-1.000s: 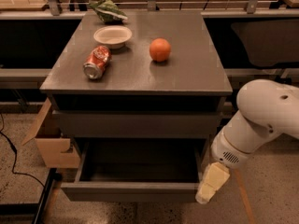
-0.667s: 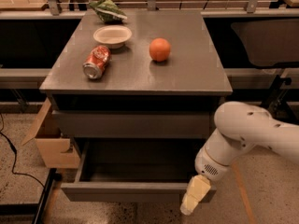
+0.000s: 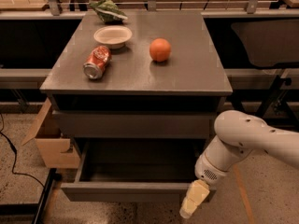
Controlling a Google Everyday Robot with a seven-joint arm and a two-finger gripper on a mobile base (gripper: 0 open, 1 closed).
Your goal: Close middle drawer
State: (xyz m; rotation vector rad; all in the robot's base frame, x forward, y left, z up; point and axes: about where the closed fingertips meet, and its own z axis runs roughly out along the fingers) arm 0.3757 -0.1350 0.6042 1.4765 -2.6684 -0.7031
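The middle drawer (image 3: 133,163) will slide straight in and stay square when the robot's gripper pushes near one end, because the open front (image 3: 124,192) is parallel to the cabinet.
The middle drawer (image 3: 126,191) is pulled far out of the dark-grey cabinet, and its empty inside shows. Its plain flat front faces me, low in the camera view. The uppermost grey front (image 3: 135,123) above it is shut. The lowest front is out of view. My gripper (image 3: 193,200) hangs from the white arm (image 3: 243,139) at the right end of the open drawer's front, in front of its front face. I cannot tell if it touches the front.
On the cabinet top (image 3: 196,73) lie a red soda can (image 3: 97,62) on its side, a white bowl (image 3: 112,35), an orange (image 3: 160,49) and a green bag (image 3: 108,10). A cardboard box (image 3: 51,139) stands on the floor at the left, with a black cable (image 3: 11,157) beside it.
The arm has swung left and down. The gripper has moved from beside the drawer's right corner to in front of its front face. The drawer has not moved.
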